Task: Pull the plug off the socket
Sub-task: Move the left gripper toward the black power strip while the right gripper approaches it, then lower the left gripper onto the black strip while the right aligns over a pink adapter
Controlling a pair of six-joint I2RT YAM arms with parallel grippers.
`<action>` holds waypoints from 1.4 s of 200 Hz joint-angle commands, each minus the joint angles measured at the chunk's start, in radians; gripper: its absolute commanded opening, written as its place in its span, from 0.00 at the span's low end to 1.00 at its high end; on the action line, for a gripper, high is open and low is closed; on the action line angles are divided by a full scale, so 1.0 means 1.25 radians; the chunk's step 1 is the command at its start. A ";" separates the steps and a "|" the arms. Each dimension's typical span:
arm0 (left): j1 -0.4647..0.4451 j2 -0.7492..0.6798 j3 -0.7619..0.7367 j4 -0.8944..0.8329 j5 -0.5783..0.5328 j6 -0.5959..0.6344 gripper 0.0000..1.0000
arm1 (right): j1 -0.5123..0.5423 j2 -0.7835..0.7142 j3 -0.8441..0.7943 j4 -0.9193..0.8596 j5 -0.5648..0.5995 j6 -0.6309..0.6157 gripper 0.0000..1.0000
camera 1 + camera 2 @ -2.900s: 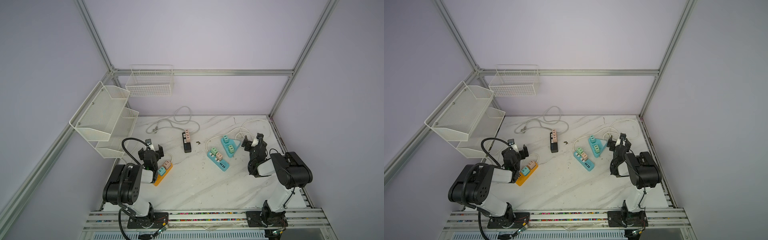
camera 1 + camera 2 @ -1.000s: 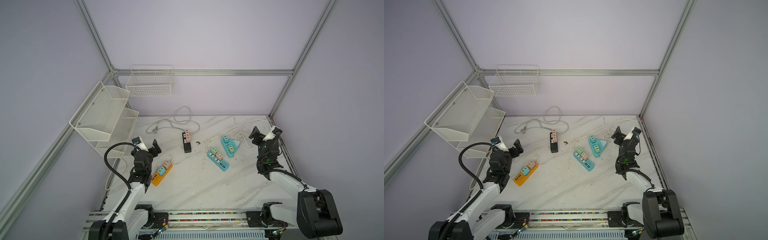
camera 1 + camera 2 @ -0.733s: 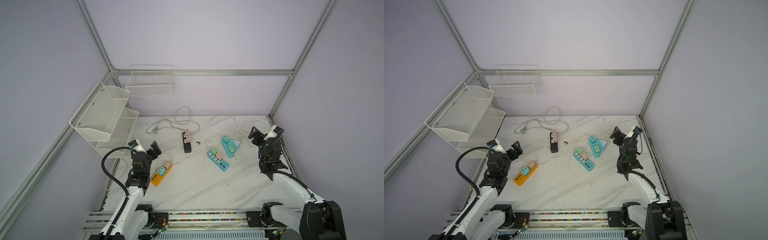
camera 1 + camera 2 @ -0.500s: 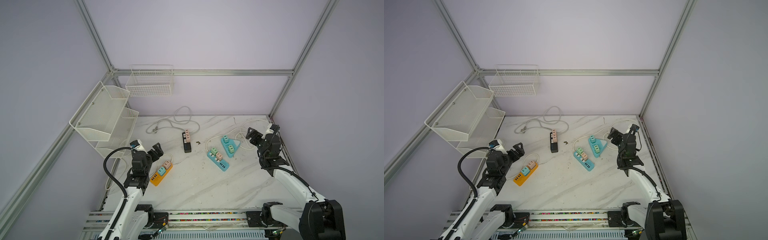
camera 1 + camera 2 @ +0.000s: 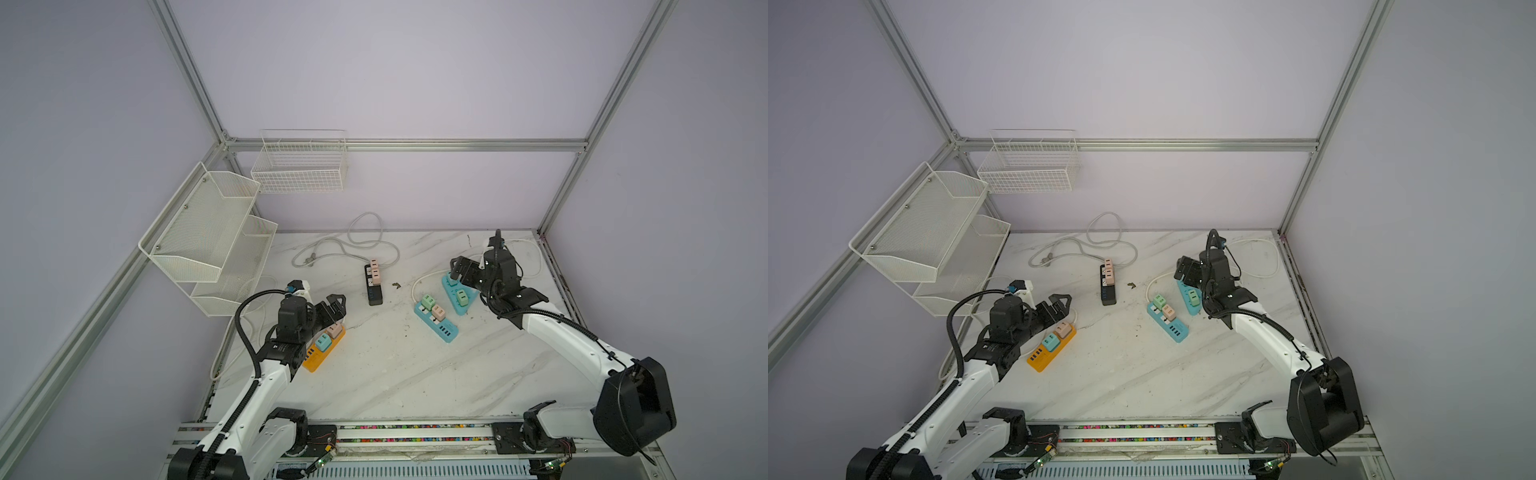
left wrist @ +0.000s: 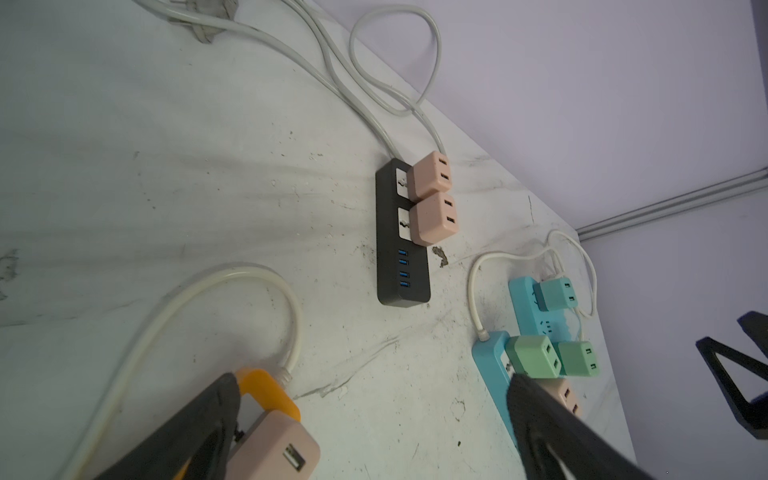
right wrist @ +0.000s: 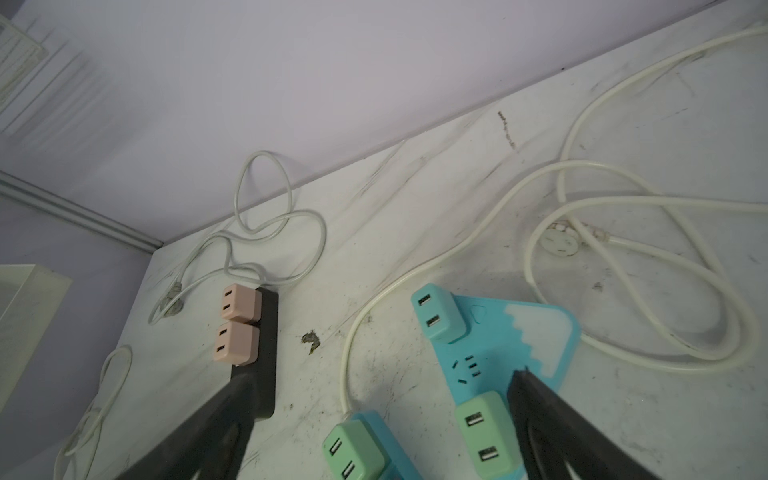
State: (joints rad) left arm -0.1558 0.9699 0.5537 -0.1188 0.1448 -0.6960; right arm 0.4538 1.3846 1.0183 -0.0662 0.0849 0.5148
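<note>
The black strip with its pink plugs (image 5: 373,276) is far back, so my left gripper should first pull the strip's near end (image 5: 375,299) closer, and then my right gripper should pull a plug.
Several power strips lie on the marble table (image 5: 386,374), each with plugs in its sockets. My left gripper (image 5: 332,308) (image 5: 1055,308) hovers open over the far end of the orange strip (image 5: 316,359) (image 6: 266,386), which carries a pink plug (image 5: 334,331) (image 6: 274,449) and a teal plug (image 5: 323,343). My right gripper (image 5: 462,275) (image 7: 382,378) is open above the blue mountain-shaped strip (image 5: 451,291) (image 7: 519,332). That strip holds a green plug (image 7: 486,436) and a teal plug (image 7: 438,311). Neither gripper holds anything.
A black strip (image 5: 375,295) (image 6: 401,274) with two pink plugs (image 6: 428,180) lies mid-table, its grey cable (image 5: 345,245) looped behind. A long blue strip (image 5: 442,328) holds a green plug (image 5: 428,300) and a pink one. White mesh shelves (image 5: 208,232) and a wire basket (image 5: 299,166) hang at the back left.
Both arms have unfolded and reached forward. The left gripper has come over the orange strip's far end; the right gripper has swung left over the mountain-shaped strip. Both stayed open.
</note>
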 commanded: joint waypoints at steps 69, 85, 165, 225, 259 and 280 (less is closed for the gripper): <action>-0.196 0.278 0.341 -0.109 -0.113 0.063 1.00 | 0.166 0.147 0.077 -0.101 0.005 -0.003 0.97; -0.224 0.334 0.384 -0.127 -0.137 0.082 1.00 | 0.167 0.159 0.068 -0.071 -0.032 -0.004 0.98; -0.279 0.577 0.532 -0.208 -0.267 0.148 1.00 | 0.165 0.206 0.089 -0.040 -0.058 -0.036 0.98; -0.280 0.699 0.594 -0.210 -0.279 0.185 0.87 | 0.153 0.217 0.129 -0.043 -0.041 -0.025 0.97; -0.280 0.737 0.613 -0.191 -0.292 0.200 0.81 | 0.140 0.191 0.119 -0.019 -0.035 -0.036 0.98; -0.280 0.756 0.622 -0.189 -0.294 0.200 0.77 | 0.132 0.189 0.127 -0.024 -0.038 -0.037 0.98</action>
State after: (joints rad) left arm -0.5003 1.9049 1.2396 -0.3771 -0.2005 -0.4702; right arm 0.6319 1.6493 1.1568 -0.1066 0.0223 0.4797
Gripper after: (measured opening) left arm 0.787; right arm 0.976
